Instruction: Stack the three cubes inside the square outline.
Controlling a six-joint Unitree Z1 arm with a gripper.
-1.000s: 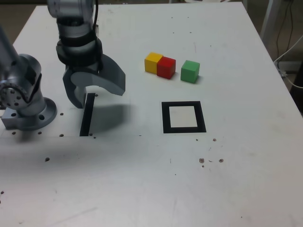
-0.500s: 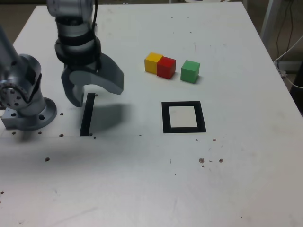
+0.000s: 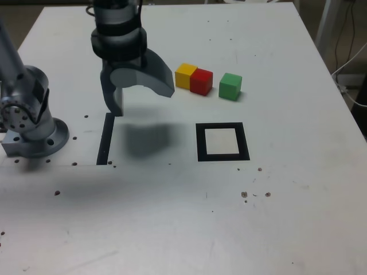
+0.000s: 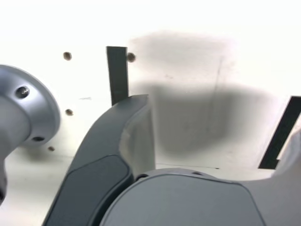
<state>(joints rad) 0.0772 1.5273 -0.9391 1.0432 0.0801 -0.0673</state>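
Note:
The yellow cube sits (image 3: pixel 191 78) right up against the red cube, so I should rotate my gripper and put its fingers around the red cube's free sides (image 3: pixel 201 82).
The three cubes sit on the white table in the exterior view: yellow (image 3: pixel 185 75) touching red (image 3: pixel 201 81), and green (image 3: pixel 230 86) a short gap to their right. The square outline (image 3: pixel 200 142), black tape around a white centre, lies in front of them with nothing inside. My gripper (image 3: pixel 140 98) hangs open and empty above the table, to the exterior view's left of the yellow cube and apart from it. In the wrist view one grey finger (image 4: pixel 127 136) fills the foreground, and an edge of the square outline (image 4: pixel 281 134) shows at the side. No cube appears in the wrist view.
A straight black tape strip (image 3: pixel 105 139) lies on the table under and in front of the gripper, also seen as a tape strip (image 4: pixel 117 73) in the wrist view. The arm's round grey base (image 3: pixel 31 123) stands at the exterior view's left edge. Cables hang off the table's right side.
The gripper has moved toward the exterior view's right and farther back, from over the tape strip to beside the yellow cube. It stayed open. The cubes have not moved.

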